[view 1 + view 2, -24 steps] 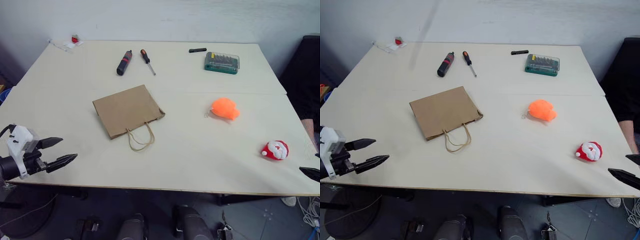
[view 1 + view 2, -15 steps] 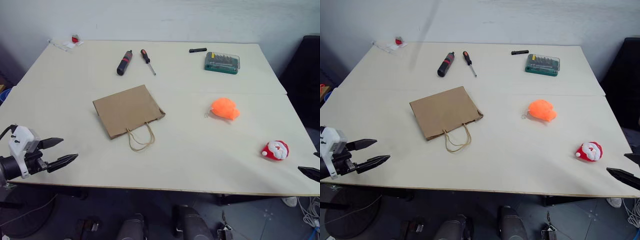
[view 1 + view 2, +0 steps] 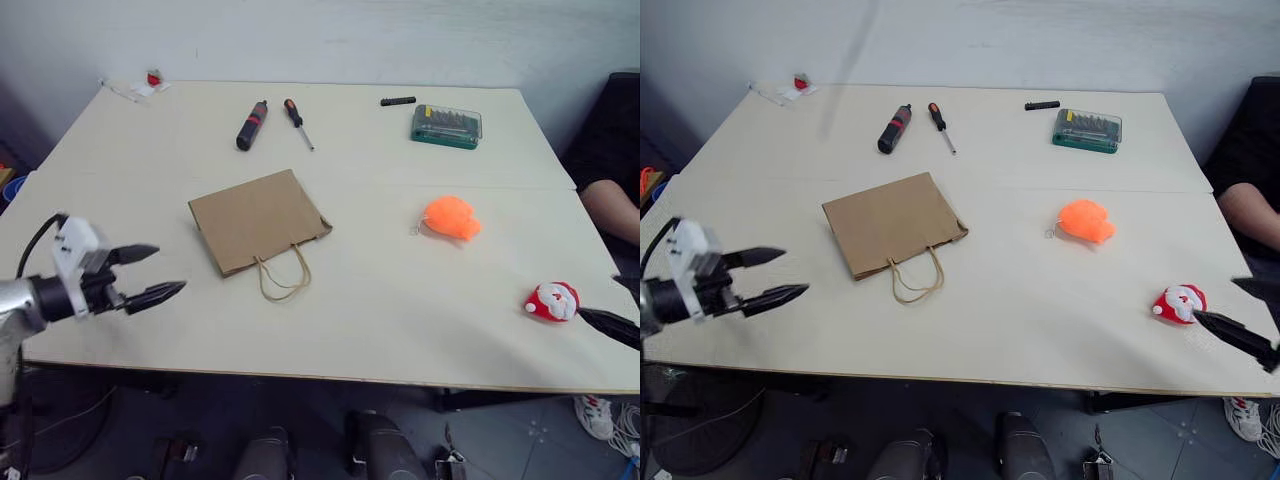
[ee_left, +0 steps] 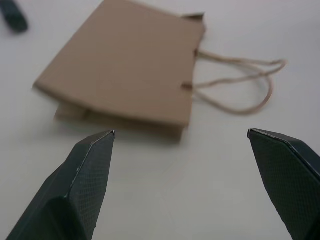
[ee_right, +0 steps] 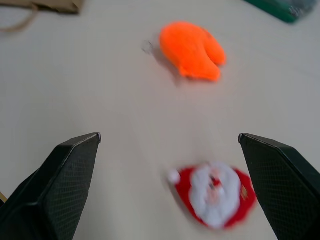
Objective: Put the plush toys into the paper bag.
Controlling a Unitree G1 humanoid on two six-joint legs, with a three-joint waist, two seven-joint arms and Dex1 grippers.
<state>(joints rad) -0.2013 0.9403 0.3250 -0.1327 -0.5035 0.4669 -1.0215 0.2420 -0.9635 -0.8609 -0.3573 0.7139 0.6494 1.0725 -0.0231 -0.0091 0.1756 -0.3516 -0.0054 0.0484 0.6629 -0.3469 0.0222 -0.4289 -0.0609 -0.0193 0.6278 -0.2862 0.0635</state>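
Observation:
My gripper is going to carry the orange plush toy (image 3: pixel 453 217), and the toy will pinch into a narrow fold and bulge ahead then, because a soft crease (image 5: pixel 205 53) runs between its plump, fuzzy lobes.
The brown paper bag (image 3: pixel 258 220) lies flat at the table's middle left, its cord handles (image 3: pixel 281 280) toward the near edge. An orange plush toy (image 3: pixel 450 217) rests to the right of centre. The red-and-white Santa plush toy (image 3: pixel 552 300) sits near the front right corner. My left gripper (image 3: pixel 165 270) hovers open over the front left of the table, pointing at the bag (image 4: pixel 130 65), a short way from it. My right gripper (image 3: pixel 1218 300) is open just right of the Santa toy (image 5: pixel 215 192), which lies close ahead of its fingers. Farther off lies the orange toy (image 5: pixel 192 50).
Along the far side lie a black-handled tool (image 3: pixel 249 125), an orange-handled screwdriver (image 3: pixel 296 122), a black pen-like stick (image 3: pixel 396 101) and a green bit case (image 3: pixel 445 125). A small red-and-white item (image 3: pixel 147 84) sits at the far left corner. A person's arm (image 3: pixel 612 205) shows at the right edge.
My left gripper has moved inward over the table toward the bag. My right gripper has come in toward the Santa toy. A person's arm has appeared at the right edge.

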